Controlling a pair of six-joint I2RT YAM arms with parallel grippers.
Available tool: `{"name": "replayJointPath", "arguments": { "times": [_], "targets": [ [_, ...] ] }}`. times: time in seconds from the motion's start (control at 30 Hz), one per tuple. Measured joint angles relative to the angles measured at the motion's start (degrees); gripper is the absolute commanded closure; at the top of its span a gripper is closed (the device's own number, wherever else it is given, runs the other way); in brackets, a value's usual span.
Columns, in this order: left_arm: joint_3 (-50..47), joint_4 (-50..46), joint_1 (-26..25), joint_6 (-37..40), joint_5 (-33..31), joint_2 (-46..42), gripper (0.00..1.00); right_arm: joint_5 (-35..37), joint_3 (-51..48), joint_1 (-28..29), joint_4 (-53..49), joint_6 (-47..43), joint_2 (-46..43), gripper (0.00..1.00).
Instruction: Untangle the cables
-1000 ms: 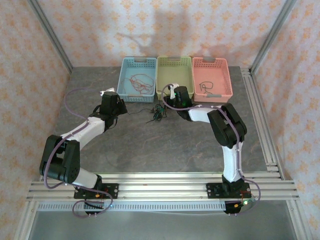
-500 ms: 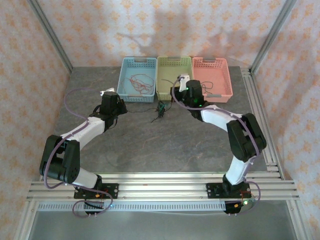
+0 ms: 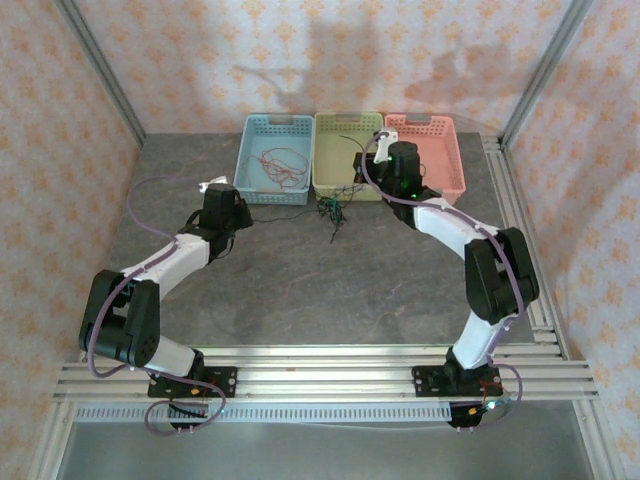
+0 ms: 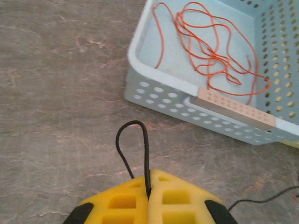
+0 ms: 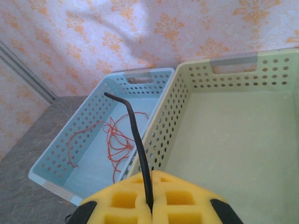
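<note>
I have black cable in my grippers on opposite sides of the dark clump [image 3: 330, 208], so I should keep pulling away with my right gripper until the cable [image 5: 135, 133] is straight, then let go.
A small dark clump of cables [image 3: 330, 210] lies on the table just in front of the green basket [image 3: 348, 120]. My left gripper [image 3: 238, 216] is low over the table and shut on a black cable. That black cable [image 4: 136, 140] loops out ahead of the yellow pads [image 4: 177, 196] in the left wrist view. My right gripper [image 3: 366, 164] is raised over the green basket's near right corner and shut on a stiff black cable end [image 5: 134, 133]. An orange-red cable [image 3: 280, 168] lies loose in the blue basket [image 3: 275, 125].
A pink basket [image 3: 440, 125] stands right of the green one, partly covered by my right arm. The three baskets line the back of the table. Metal rails [image 3: 520, 240] run along the right side, and patterned walls close in behind.
My right gripper has lifted and swung back and to the right, from the table in front of the baskets to above the green basket, pulling the clump with it. The left arm has stayed still.
</note>
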Motion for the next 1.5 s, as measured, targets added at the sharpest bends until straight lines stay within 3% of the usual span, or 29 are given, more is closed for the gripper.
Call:
{"name": "replayJointPath", "arguments": {
  "times": [0.2, 0.4, 0.6, 0.8, 1.03, 1.17, 1.43, 1.5],
  "targets": [
    [-2.23, -0.59, 2.32, -3.23, -4.74, -3.72, 1.0, 3.56, -9.07, -5.66, -0.26, 1.03, -11.41, 1.0],
    [-7.37, -0.44, 9.75, -9.6, -5.79, -8.09, 1.0, 15.13, -23.87, -13.86, 4.04, 4.09, -23.21, 1.0],
    [-12.44, -0.37, 15.63, -15.21, -5.11, -10.88, 1.0, 25.73, -34.62, -19.19, 5.4, 7.37, -22.99, 1.0],
    [-15.1, 0.24, 20.92, -19.65, -3.08, -11.78, 1.0, 34.97, -37.13, -23.3, 6.93, 9.7, -22.84, 1.0],
    [-17.29, 0.24, 21.9, -22.45, -2.93, -14.91, 1.0, 41.48, -38.8, -31.23, 5.92, 15.69, -25.27, 1.0],
    [-18.08, 0.22, 22.12, -23.58, -3.34, -17.27, 1.0, 42.88, -39.06, -32.68, 5.62, 18.51, -26.38, 1.0],
    [-18.12, 0.22, 22.53, -23.43, -3.17, -15.8, 1.0, 37.13, -39.34, -32.81, 5.86, 20.79, -26.1, 0.99],
    [-18.1, 0.26, 22.6, -23.19, -2.86, -15.54, 1.0, 35.54, -39.32, -32.87, 5.84, 21.0, -25.81, 0.78]
  ]
}}
